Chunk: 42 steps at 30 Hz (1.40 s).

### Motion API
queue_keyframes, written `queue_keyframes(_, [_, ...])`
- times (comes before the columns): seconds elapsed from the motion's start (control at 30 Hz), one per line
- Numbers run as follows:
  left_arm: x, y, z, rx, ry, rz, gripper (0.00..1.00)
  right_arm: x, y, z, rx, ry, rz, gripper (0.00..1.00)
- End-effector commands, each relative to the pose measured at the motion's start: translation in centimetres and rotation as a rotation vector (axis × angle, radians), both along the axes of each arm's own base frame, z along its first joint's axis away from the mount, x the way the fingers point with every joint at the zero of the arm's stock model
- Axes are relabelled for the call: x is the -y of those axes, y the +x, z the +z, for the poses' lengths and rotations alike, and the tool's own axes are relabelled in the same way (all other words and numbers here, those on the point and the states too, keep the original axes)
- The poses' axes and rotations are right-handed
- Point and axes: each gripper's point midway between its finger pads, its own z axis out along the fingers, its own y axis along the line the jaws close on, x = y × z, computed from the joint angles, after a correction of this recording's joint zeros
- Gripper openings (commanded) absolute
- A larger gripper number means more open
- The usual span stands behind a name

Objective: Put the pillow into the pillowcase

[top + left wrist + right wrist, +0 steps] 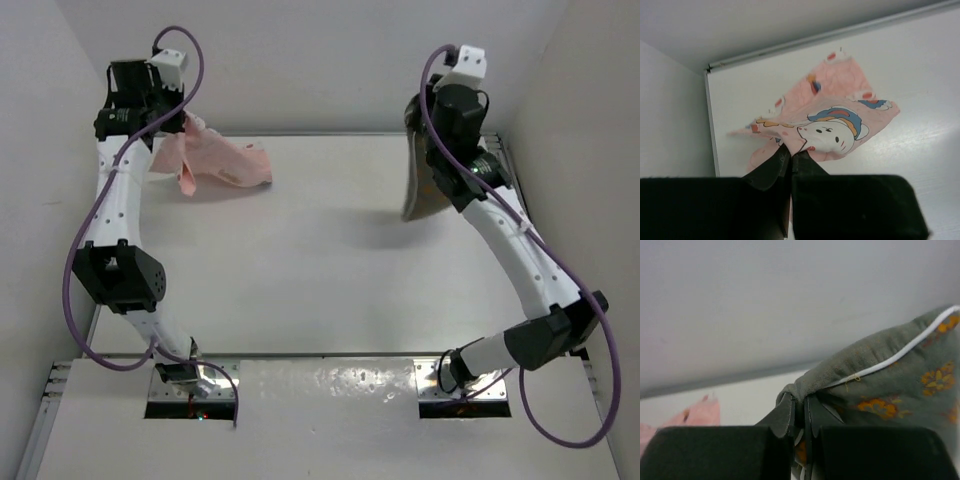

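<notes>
The pink pillowcase (225,165) is hanging crumpled from my left gripper, so I should first put the pillow down near the far rail (362,155) with my right gripper and then use that gripper to help spread the pillowcase.
The pink pillowcase (222,162) with a white bunny print hangs crumpled at the far left of the table. My left gripper (170,140) is shut on its edge and lifts that end; in the left wrist view the cloth (835,125) spreads out from my closed fingertips (782,160). The olive-brown pillow (420,185) with white piping hangs edge-on at the far right, above the table. My right gripper (435,150) is shut on its corner. In the right wrist view the pillow (890,385) shows small orange flowers, bunched between my fingers (785,412).
White walls close in the table at the back and both sides. A raised rail (840,35) runs along the far table edge. The arm bases sit in two cut-outs (195,385) at the near edge.
</notes>
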Motion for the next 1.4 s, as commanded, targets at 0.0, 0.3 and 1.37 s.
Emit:
queue_keyframes(0.0, [0.4,-0.2,5.2,0.106,-0.01,-0.036,0.0,3.4,-1.7,10.2,0.25,-0.104,-0.128,0.0])
queue_keyframes(0.3, [2.9,-1.4,7.5,0.14,-0.045,-0.137,0.0,-4.2,4.4,-6.9,-0.151,-0.217,0.164,0.0])
queue_keyframes(1.37, [4.1,-1.1,-12.2,-0.255,-0.047,-0.187,0.68,-23.8,1.7,-20.7,-0.449,0.22,0.661,0.99])
